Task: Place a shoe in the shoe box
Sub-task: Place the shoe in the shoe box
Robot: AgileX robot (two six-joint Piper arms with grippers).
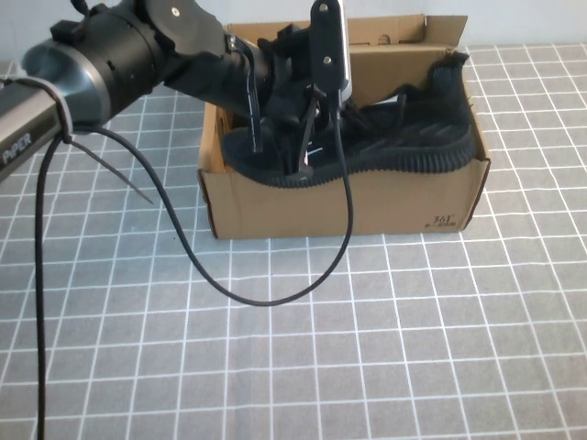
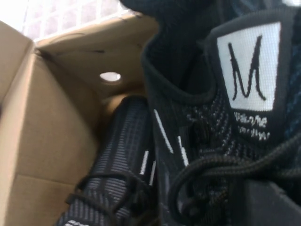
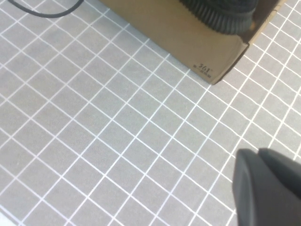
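Note:
Next, I pull the sneaker toward the box's back side (image 1: 393,69) with my left gripper before I lower it inside, because the black sneaker's ribbed sole (image 1: 404,163) sticks out over the shoe box's front side.
The brown shoe box (image 1: 367,197) stands open at the back middle of the table. A black sneaker (image 1: 413,128) lies tilted in it, with its ribbed sole over the front wall. My left gripper (image 1: 293,137) reaches down into the box and is shut on this shoe near its collar. In the left wrist view the shoe's white tongue label (image 2: 249,66) is very close, and a second black sneaker (image 2: 124,150) lies deeper against the box wall (image 2: 42,132). My right gripper (image 3: 257,155) is shut and empty, hovering over the mat in front of the box corner (image 3: 207,52).
A black cable (image 1: 275,298) hangs in a loop from the left arm, above the grey gridded mat (image 1: 413,348) in front of the box. The box's flap lid (image 1: 385,32) stands up at the back.

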